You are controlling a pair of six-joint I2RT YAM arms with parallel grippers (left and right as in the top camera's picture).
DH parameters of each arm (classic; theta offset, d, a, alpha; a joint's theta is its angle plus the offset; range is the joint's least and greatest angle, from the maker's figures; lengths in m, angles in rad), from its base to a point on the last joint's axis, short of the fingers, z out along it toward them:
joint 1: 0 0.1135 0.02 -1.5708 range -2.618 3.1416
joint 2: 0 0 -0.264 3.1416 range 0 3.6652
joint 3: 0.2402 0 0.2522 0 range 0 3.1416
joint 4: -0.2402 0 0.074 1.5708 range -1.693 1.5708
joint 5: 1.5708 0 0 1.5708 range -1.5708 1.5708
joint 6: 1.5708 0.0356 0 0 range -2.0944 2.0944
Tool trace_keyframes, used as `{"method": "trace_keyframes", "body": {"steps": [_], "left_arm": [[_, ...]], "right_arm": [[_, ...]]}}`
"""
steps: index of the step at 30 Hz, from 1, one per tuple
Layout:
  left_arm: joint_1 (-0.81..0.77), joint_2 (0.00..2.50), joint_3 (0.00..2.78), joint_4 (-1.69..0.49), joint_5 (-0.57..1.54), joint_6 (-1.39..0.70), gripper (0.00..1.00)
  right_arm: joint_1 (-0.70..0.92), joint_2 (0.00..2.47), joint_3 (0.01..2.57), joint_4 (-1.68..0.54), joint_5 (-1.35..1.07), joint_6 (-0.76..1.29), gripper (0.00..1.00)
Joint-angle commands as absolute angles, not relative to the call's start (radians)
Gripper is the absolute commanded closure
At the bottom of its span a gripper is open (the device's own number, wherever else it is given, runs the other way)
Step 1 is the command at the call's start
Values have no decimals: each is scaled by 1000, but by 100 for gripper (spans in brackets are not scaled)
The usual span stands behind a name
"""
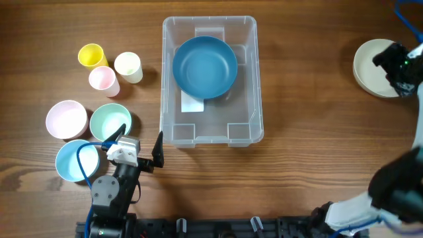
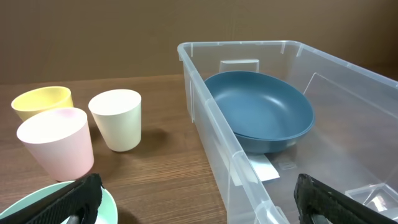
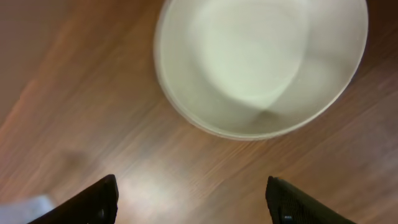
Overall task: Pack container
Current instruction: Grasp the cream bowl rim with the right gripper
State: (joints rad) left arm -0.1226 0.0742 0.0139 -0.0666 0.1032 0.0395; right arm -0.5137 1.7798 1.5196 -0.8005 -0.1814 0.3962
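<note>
The cream bowl [image 1: 369,69] is upright and clear of other things below my right gripper's open fingers, so I keep going down until the fingers straddle its rim [image 1: 395,95].
The clear plastic container [image 1: 210,129] stands at the table's middle with a dark blue bowl [image 1: 204,67] inside it; both also show in the left wrist view, the container [image 2: 211,124] and the blue bowl [image 2: 261,109]. My left gripper [image 1: 142,151] is open and empty near the container's front left corner, beside a mint bowl [image 1: 110,121]. My right gripper [image 1: 396,69] is open and empty over a cream bowl [image 1: 373,66] at the far right; the cream bowl [image 3: 261,62] fills the right wrist view, above the fingers [image 3: 193,202].
A pink bowl [image 1: 66,119] and a light blue bowl [image 1: 74,160] sit at the left. A yellow cup [image 1: 91,55], a pink cup [image 1: 104,80] and a cream cup [image 1: 128,67] stand behind them; the cups also show in the left wrist view [image 2: 116,118].
</note>
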Motion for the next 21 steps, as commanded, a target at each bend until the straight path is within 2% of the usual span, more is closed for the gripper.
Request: {"method": "trace_keyframes", "body": {"steps": [1, 5, 17, 19, 21], "left_arm": [[-127, 72, 6, -67, 115, 34, 0], [-127, 72, 6, -67, 115, 34, 0], [-127, 72, 6, -67, 115, 34, 0], [-127, 72, 6, -67, 115, 34, 0], [-127, 72, 6, -67, 115, 34, 0]], "right_arm": [[-575, 1895, 1511, -760, -245, 430, 23], [-612, 1959, 1511, -699, -245, 448, 22], [-678, 2088, 1511, -707, -200, 472, 25], [-682, 2103, 1511, -704, -200, 471, 32], [-682, 2117, 1511, -696, -200, 472, 52]]}}
